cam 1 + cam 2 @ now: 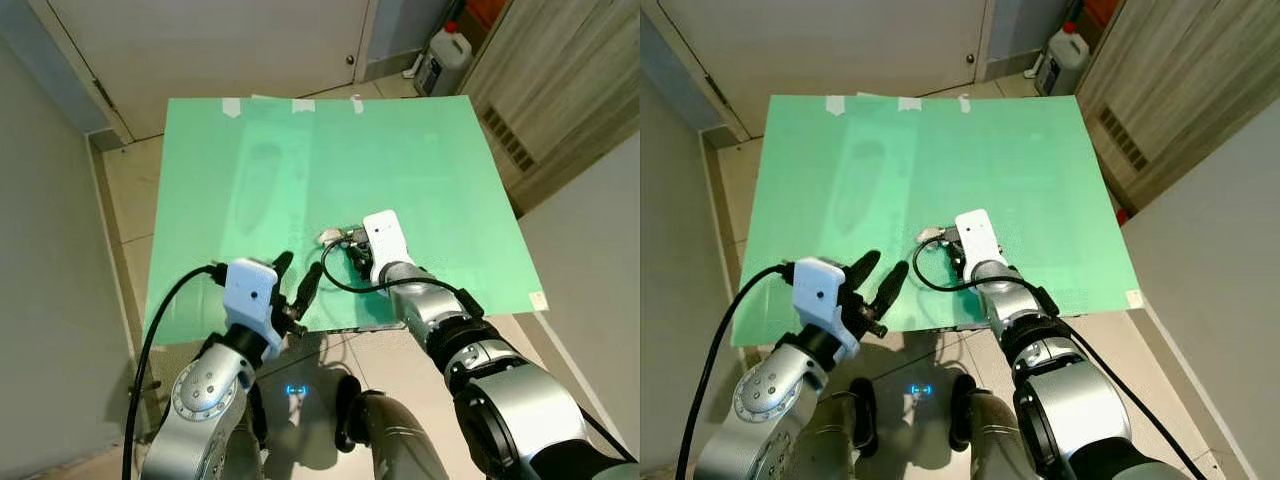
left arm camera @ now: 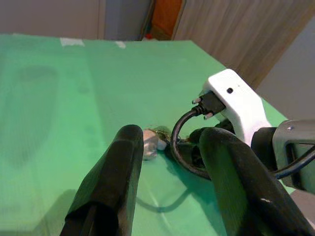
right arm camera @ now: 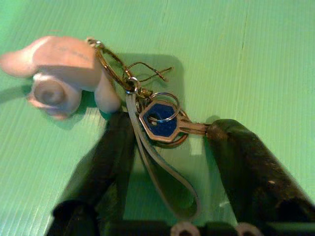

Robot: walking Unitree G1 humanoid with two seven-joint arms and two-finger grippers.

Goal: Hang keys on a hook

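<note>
The bunch of keys [image 1: 349, 236] will hang and swing when I carry it by its metal ring, because the pale pink figure charm [image 1: 329, 237] and the key are only loosely linked to it.
A bunch of keys [image 3: 162, 123] lies flat on the green sheet [image 1: 300, 160]: a blue-headed key on rings, a grey strap loop and a pale pink figure charm [image 3: 59, 73]. My right gripper [image 1: 358, 255] is low over the bunch and open, one black finger on each side of the blue-headed key. The charm [image 1: 330, 237] pokes out just left of that gripper's white wrist housing. My left gripper [image 1: 300, 266] hovers open with nothing in it near the sheet's front edge, pointing toward the keys [image 2: 150, 142].
The green sheet covers a low surface with tape at its far edge. Behind it are a white door [image 1: 200, 40] and a white jug [image 1: 443, 60] on the tiled floor. A wooden cabinet [image 1: 560, 90] stands on the right, a grey wall on the left.
</note>
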